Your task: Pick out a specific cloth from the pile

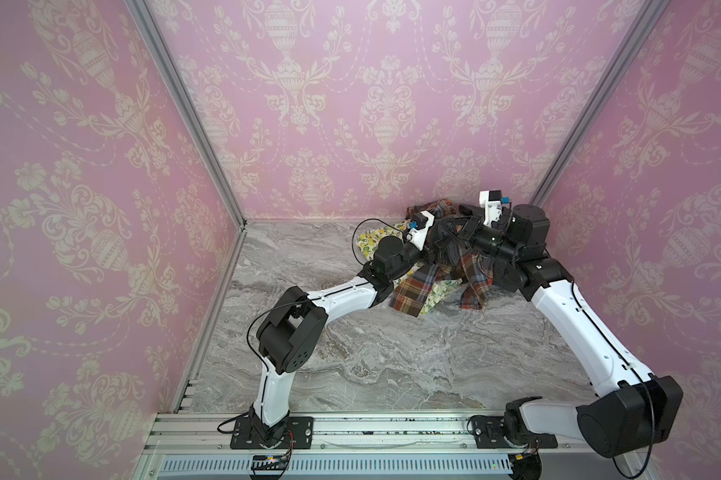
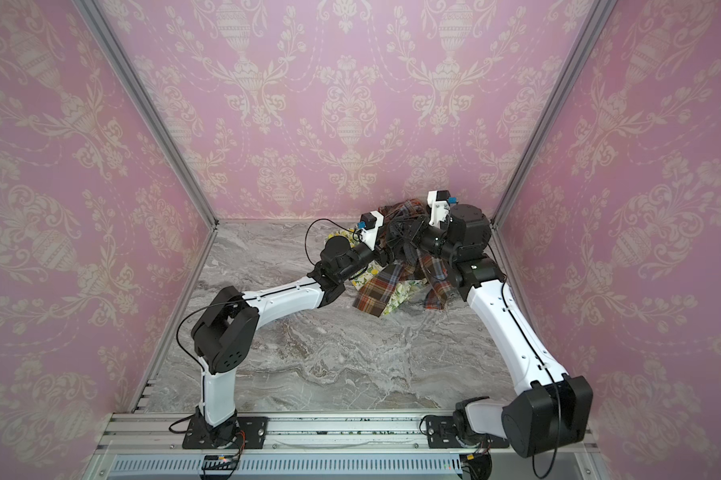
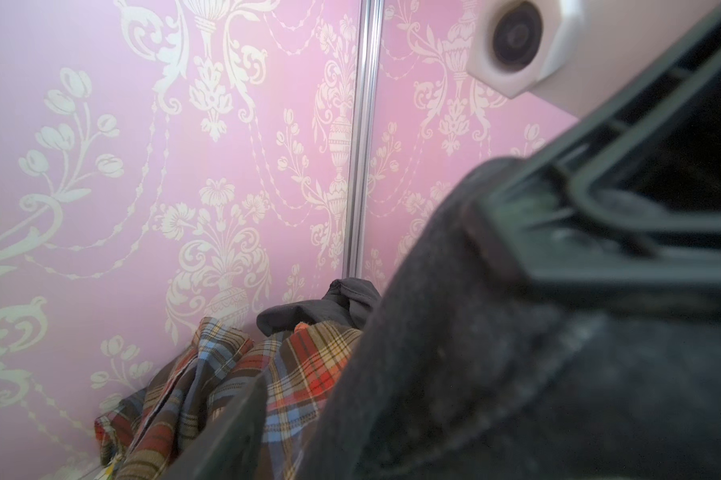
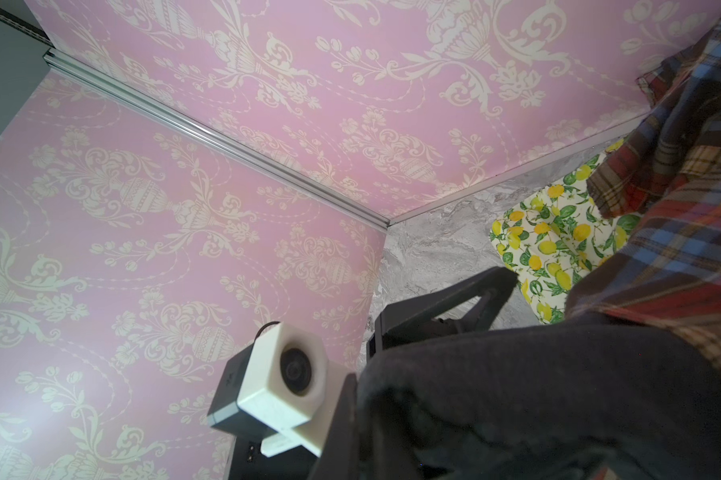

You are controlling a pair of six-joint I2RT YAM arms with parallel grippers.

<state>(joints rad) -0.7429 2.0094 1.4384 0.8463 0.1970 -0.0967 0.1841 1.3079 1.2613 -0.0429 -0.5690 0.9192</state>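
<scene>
The robot's grippers meet at a fold of the cloth while the cloth's bulk lies toward the back corner, so next the right gripper grasps the bulk there and lifts.
The cloth, dark charcoal denim, hangs lifted above the pile in the back right corner. My right gripper is shut on a fold of the cloth. In both top views my right gripper meets my left gripper over the heap. My left gripper is pushed up against the denim. One of its fingers stands apart from the cloth with plaid showing in the gap. The other finger is hidden by the denim.
An orange-brown plaid shirt and a lemon-print cloth lie under and beside the grippers. The pink papered back wall and right wall stand close behind. The marble tabletop stretches in front.
</scene>
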